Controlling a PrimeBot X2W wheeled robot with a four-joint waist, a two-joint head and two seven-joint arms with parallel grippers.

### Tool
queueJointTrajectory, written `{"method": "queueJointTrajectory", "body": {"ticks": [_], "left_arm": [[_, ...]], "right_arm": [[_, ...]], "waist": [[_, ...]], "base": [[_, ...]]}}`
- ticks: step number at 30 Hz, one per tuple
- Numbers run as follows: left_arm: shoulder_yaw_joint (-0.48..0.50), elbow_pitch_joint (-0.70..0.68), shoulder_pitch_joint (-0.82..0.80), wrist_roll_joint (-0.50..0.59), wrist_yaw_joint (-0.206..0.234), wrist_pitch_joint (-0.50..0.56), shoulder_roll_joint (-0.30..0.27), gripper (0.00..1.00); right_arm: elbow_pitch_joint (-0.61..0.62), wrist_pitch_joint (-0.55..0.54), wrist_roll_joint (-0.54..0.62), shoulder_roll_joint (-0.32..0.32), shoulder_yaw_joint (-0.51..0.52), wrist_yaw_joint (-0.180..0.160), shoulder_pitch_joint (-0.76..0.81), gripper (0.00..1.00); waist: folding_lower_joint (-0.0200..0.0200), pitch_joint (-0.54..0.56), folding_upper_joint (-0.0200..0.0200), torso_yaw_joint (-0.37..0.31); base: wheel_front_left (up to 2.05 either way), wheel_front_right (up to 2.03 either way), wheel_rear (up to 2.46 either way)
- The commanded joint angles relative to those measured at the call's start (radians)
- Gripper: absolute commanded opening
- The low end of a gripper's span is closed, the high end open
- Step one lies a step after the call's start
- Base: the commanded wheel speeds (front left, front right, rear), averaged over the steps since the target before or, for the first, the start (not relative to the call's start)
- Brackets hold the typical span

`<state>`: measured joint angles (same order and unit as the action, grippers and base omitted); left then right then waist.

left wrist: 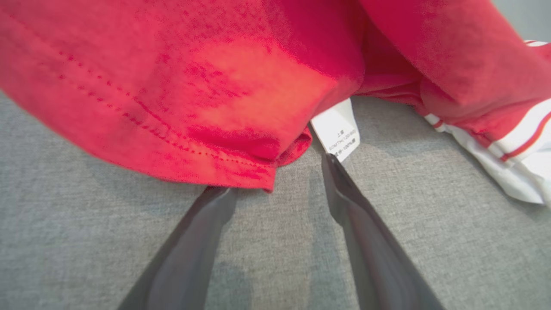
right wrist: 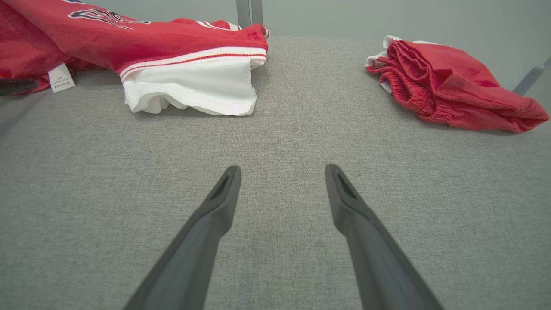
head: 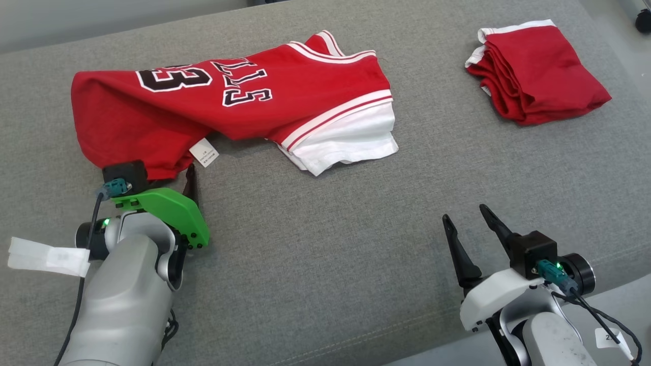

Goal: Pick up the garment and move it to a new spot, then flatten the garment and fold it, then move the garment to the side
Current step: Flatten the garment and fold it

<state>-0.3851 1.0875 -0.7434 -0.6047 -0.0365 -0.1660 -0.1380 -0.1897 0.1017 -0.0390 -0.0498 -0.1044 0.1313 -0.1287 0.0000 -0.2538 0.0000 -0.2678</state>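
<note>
The collar (head: 332,56) is a long way from the jersey's limp hem. The jersey (head: 232,103) will hang in a slope, with its collar still resting, when I lift that hem.
The garment (head: 229,107) is a red jersey with black-and-white lettering and a white inner layer, lying crumpled across the far left of the grey padded table (head: 325,244). My left gripper (head: 168,173) is open at its near-left hem. In the left wrist view the hem corner (left wrist: 241,172) lies between the spread fingers of the left gripper (left wrist: 275,174); one fingertip (left wrist: 219,198) slips under the edge and the other touches the white label (left wrist: 338,129). My right gripper (head: 465,213) is open and holds nothing, low over bare table at the near right, also seen as the right gripper (right wrist: 283,168).
A folded pile of red cloth with white trim (head: 539,71) lies at the far right of the table, also seen as the folded pile (right wrist: 452,86). Bare grey surface stretches between the two garments and in front of the jersey (right wrist: 129,38). The table's near edge runs by the right arm.
</note>
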Motion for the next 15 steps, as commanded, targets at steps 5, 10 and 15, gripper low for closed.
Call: {"method": "queueJointTrajectory", "body": {"ticks": [5, 10, 15], "left_arm": [[-0.005, 0.002, -0.012, 0.003, -0.023, -0.041, 0.003, 0.00], [0.017, -0.043, 0.006, -0.034, -0.054, -0.065, 0.002, 0.00], [0.033, -0.146, 0.040, -0.058, -0.068, -0.075, -0.028, 0.00]], "right_arm": [[-0.013, 0.009, -0.008, 0.000, -0.002, -0.001, -0.010, 1.00], [-0.022, 0.014, -0.011, 0.000, 0.002, -0.001, -0.004, 1.00], [-0.033, 0.014, -0.014, -0.001, 0.009, -0.001, 0.016, 1.00]], "waist": [[0.0000, 0.021, 0.0000, 0.029], [0.0000, 0.044, 0.0000, 0.054], [0.0000, 0.080, 0.0000, 0.078]], "base": [[0.00, 0.00, 0.00], [0.00, 0.00, 0.00], [0.00, 0.00, 0.00]]}}
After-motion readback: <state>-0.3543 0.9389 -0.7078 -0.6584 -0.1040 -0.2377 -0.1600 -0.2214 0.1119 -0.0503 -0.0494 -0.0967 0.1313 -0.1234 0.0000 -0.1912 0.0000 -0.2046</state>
